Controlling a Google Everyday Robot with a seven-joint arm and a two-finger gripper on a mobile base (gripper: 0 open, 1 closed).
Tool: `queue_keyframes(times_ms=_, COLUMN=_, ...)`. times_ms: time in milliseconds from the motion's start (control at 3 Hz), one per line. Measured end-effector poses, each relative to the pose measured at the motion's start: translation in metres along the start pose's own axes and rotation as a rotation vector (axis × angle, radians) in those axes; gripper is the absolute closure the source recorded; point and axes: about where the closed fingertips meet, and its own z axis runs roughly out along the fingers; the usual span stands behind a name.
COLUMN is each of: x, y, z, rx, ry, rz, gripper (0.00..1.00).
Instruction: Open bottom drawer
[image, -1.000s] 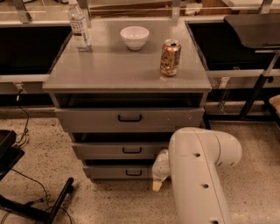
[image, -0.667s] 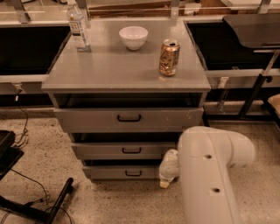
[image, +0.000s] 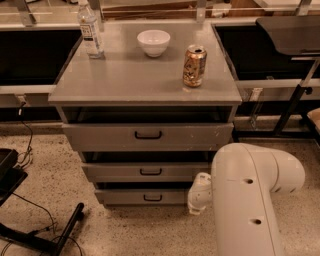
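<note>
The bottom drawer's black handle is well to the side of my gripper, which is at the end of the bottom drawer (image: 181, 198). Next, I open my fingers and move closer to the handle (image: 152, 198).
The bottom drawer (image: 130, 197) is the lowest of three grey metal fronts in the cabinet, with a small black bar handle (image: 152, 198). Its front stands close to the cabinet, with a dark gap above it. My gripper (image: 199, 195) is a pale wrist piece at the drawer's right end, low near the floor and right of the handle. My big white arm (image: 250, 200) hides only its right edge.
On the grey cabinet top (image: 120, 75) stand a white bowl (image: 153, 42), a gold drink can (image: 194, 65) and a clear water bottle (image: 90, 28). The top drawer (image: 100, 136) and middle drawer (image: 115, 171) sit above. Black stand legs and cables (image: 60, 232) lie on the speckled floor at left.
My arm and gripper have shifted to the right along the bottom drawer's front, ending at its right end. The drawers look unmoved.
</note>
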Motion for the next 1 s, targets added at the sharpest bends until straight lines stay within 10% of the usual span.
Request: queue_keyframes(times_ms=1000, x=-0.075, y=-0.004, z=0.027, rx=0.025, ry=-0.118, rz=-0.110, gripper=0.00)
